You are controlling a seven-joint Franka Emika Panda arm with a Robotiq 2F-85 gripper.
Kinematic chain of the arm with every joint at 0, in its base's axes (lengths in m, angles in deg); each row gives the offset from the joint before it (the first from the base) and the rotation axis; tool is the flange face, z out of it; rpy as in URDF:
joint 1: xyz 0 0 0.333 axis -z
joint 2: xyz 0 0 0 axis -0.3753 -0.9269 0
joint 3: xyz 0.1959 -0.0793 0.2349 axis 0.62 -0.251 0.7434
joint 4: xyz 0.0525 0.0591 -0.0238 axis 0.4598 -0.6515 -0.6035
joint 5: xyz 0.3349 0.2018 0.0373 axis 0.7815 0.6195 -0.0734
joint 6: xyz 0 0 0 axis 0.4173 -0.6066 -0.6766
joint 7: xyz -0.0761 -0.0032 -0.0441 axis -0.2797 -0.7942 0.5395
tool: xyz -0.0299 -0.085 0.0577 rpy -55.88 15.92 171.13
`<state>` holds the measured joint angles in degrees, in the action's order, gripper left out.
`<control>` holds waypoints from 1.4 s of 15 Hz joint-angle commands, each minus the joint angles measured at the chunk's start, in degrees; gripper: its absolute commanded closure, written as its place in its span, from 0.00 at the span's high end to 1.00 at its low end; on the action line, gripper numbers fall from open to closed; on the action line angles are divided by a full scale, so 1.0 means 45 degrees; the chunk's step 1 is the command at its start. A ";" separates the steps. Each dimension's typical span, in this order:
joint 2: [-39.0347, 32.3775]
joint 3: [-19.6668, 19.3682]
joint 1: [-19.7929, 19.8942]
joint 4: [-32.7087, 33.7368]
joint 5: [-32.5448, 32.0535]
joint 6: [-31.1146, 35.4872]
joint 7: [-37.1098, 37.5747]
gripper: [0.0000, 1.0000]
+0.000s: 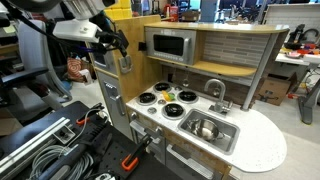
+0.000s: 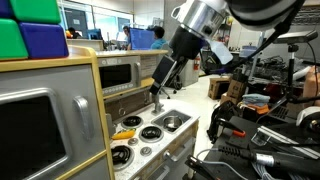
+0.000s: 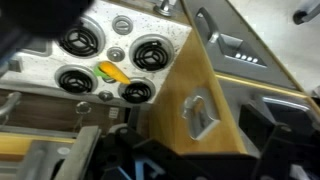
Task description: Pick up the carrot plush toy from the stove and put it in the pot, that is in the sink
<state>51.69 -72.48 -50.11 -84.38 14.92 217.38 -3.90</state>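
The wooden side panel (image 3: 183,86) is under my open gripper, so I should swing in over the burners and turn before going down to the carrot plush toy (image 2: 124,134).
The carrot plush toy (image 1: 170,97), orange-yellow with a green end, lies on the white stove (image 1: 160,106) among the four black burners (image 2: 128,123). It also shows in an exterior view and in the wrist view (image 3: 113,73). The steel pot (image 1: 205,127) stands in the grey sink (image 1: 228,137), beside the stove; it also shows in an exterior view (image 2: 176,122). My gripper (image 1: 122,60) hangs in the air above the stove's outer end, away from the sink, and is open and empty. It also shows in an exterior view (image 2: 157,95).
A wooden side panel with a grey holder (image 3: 195,115) rises beside the stove, below my gripper. A toy microwave (image 1: 168,45) and a shelf sit behind the burners, and a faucet (image 1: 215,90) stands behind the sink. Cables and tools (image 1: 60,150) lie beside the kitchen.
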 commanded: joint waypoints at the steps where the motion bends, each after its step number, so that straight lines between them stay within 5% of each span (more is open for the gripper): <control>1: 0.3037 -0.2585 -0.2269 -0.0743 0.2187 -0.2836 -0.3331 1.00; 2: 0.1132 -0.1442 -0.1666 -0.0171 0.1266 -0.1225 -0.1613 1.00; 6: 0.2654 -0.2435 -0.2025 -0.0457 0.1799 -0.2690 -0.2912 1.00; 11: 0.1490 -0.2674 -0.1871 0.0065 0.0806 -0.2963 -0.3861 1.00; 17: -0.2747 -0.3479 -0.1695 0.2133 -0.0976 -0.2847 -0.6071 1.00; 21: -0.5856 -0.3153 -0.1449 0.3737 -0.0050 0.0251 -0.7450 1.00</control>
<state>36.11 -88.32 -57.82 -73.93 11.40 209.32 -33.01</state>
